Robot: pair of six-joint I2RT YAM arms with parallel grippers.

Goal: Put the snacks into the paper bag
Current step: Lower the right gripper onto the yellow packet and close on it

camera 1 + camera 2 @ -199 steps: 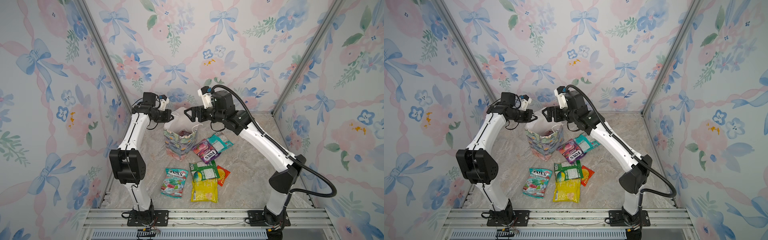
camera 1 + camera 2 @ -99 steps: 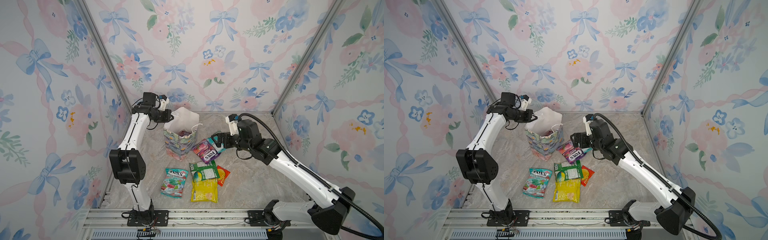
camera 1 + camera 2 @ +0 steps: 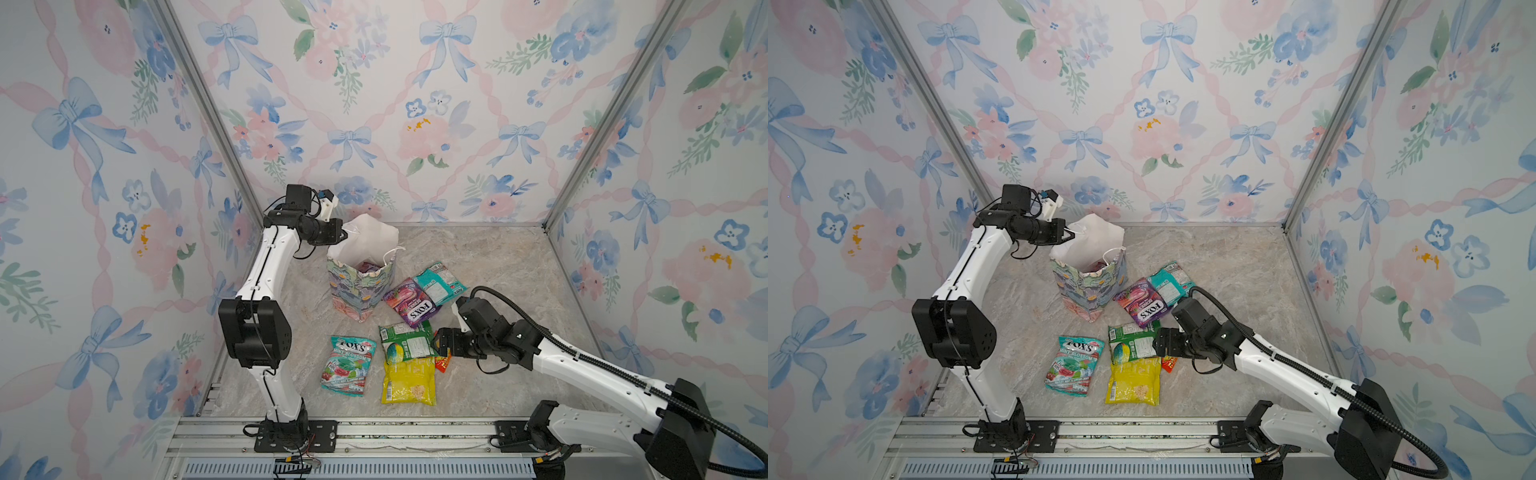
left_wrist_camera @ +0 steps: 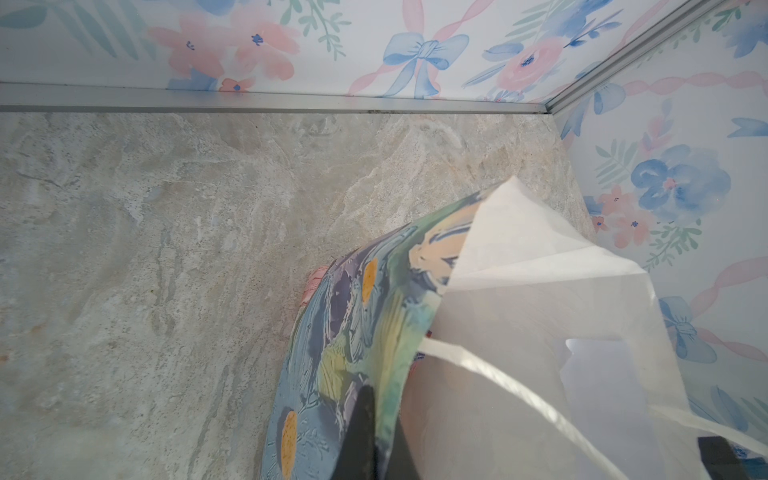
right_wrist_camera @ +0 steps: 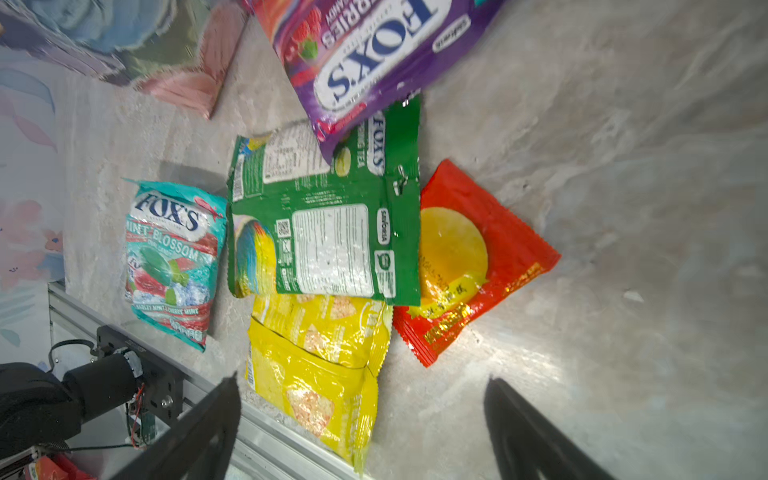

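Only the yellow packet's far edge (image 3: 409, 360) is tucked under the green packet, so the yellow packet will slide free and leave the green packet lying when the robot lifts.
The floral paper bag (image 3: 359, 291) (image 3: 1088, 291) stands upright at the back left with a reddish packet showing inside. My left gripper (image 3: 343, 237) (image 4: 374, 419) is shut on the bag's rim (image 4: 399, 340), one finger on each side of the wall. My right gripper (image 3: 435, 343) (image 5: 361, 380) hangs open and empty, low over the green packet (image 3: 405, 343) (image 5: 328, 232) and the red-orange packet (image 3: 443, 364) (image 5: 469, 257). Around them lie a yellow packet (image 3: 409, 382) (image 5: 320, 365), a teal mint packet (image 3: 349, 365) (image 5: 170, 257), a purple packet (image 3: 411, 305) (image 5: 374, 62) and another teal packet (image 3: 438, 282).
Floral walls close in the marble floor (image 3: 490, 266) on three sides. An aluminium rail (image 3: 374, 432) runs along the front, just past the yellow packet. The packets overlap: purple over green, green over yellow and red-orange.
My right arm has swung from above the bag's mouth down and forward to the packets near the front. Its jaws stay open. The left gripper has kept its hold on the bag.
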